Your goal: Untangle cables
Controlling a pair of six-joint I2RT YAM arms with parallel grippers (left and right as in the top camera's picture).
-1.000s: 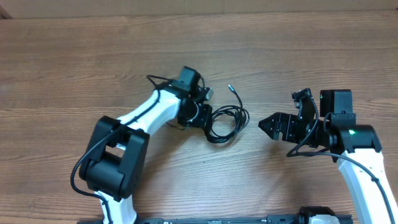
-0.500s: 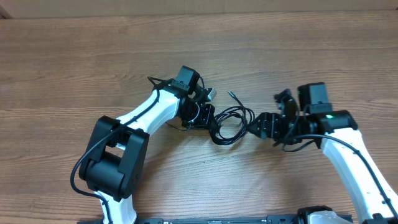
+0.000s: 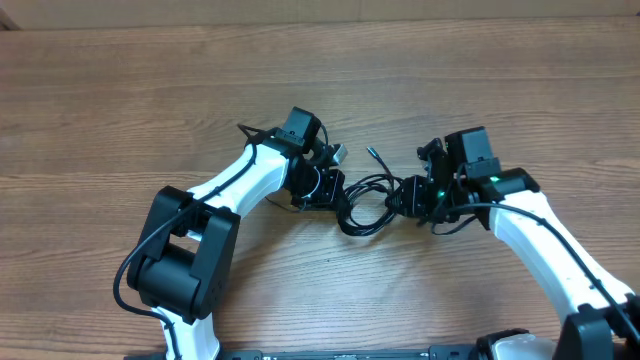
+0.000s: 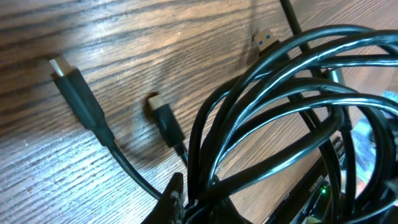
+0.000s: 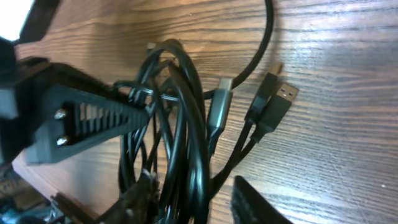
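Note:
Several strands of cable bunched together (image 4: 202,180) are pinched in my left gripper, so my right gripper should hold the looped cables (image 5: 185,155) while my left gripper opens, moves back and grabs the cable loops again.
The cables (image 3: 366,203) are a tangled bundle of thin black loops on the wooden table between my two grippers. My left gripper (image 3: 326,187) is shut on the bundle's left side; in the left wrist view its jaws (image 4: 198,206) pinch several strands of the cables (image 4: 280,93). My right gripper (image 3: 404,196) is at the bundle's right side. In the right wrist view its fingers (image 5: 196,202) are open and straddle the looped cables (image 5: 186,124). Loose plug ends (image 5: 273,102) lie beside the loops, and one thin end (image 3: 371,150) points away at the back.
Plugs lie on the bare wood in the left wrist view: a black one (image 4: 73,87), a smaller one (image 4: 163,117) and a blue-tipped one (image 4: 265,41). The left gripper's ribbed finger (image 5: 81,118) shows in the right wrist view. The table (image 3: 120,90) stretches on all sides.
My right arm has moved left, from well clear of the bundle to having its open fingers around the loops. My left gripper has stayed on the cables.

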